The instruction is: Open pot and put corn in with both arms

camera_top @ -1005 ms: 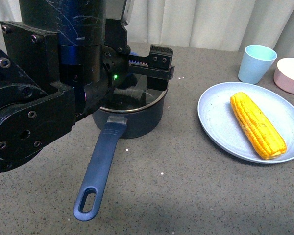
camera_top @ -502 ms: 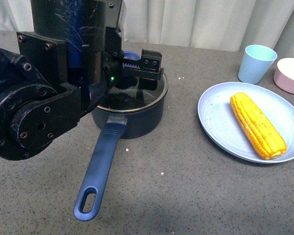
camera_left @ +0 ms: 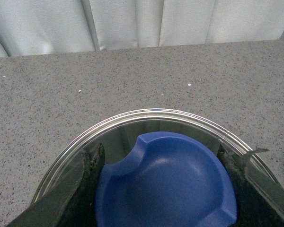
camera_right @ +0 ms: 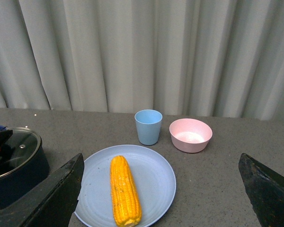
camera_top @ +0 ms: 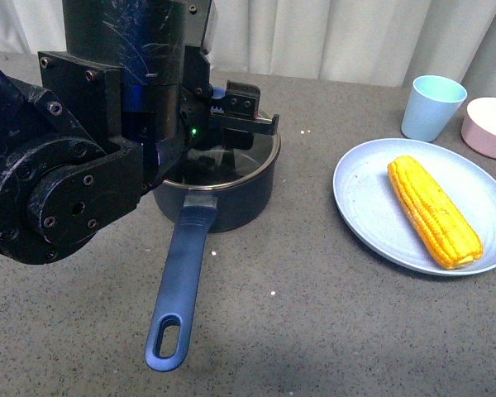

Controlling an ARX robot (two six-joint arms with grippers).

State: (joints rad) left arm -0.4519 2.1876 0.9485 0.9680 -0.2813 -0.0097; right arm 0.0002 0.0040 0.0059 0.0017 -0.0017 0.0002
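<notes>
The glass lid shows just plain darkness through it, so the dark blue pot should be empty when I carry the corn in.
The dark blue pot stands left of centre in the front view, its long handle pointing toward me. A glass lid rests on the pot's rim. My left gripper comes down from above and is shut on the lid's blue knob, one black finger on each side. The lid's rim curves around the knob. The yellow corn lies on a pale blue plate to the right. My right gripper hangs open above the table near the corn, holding nothing.
A light blue cup and a pink bowl stand behind the plate at the far right. A pale curtain closes off the back of the table. The bulky left arm hides the pot's left side.
The left gripper has come down and back onto the lid's knob. The pot has turned a little, so the end of its handle now sits further right.
</notes>
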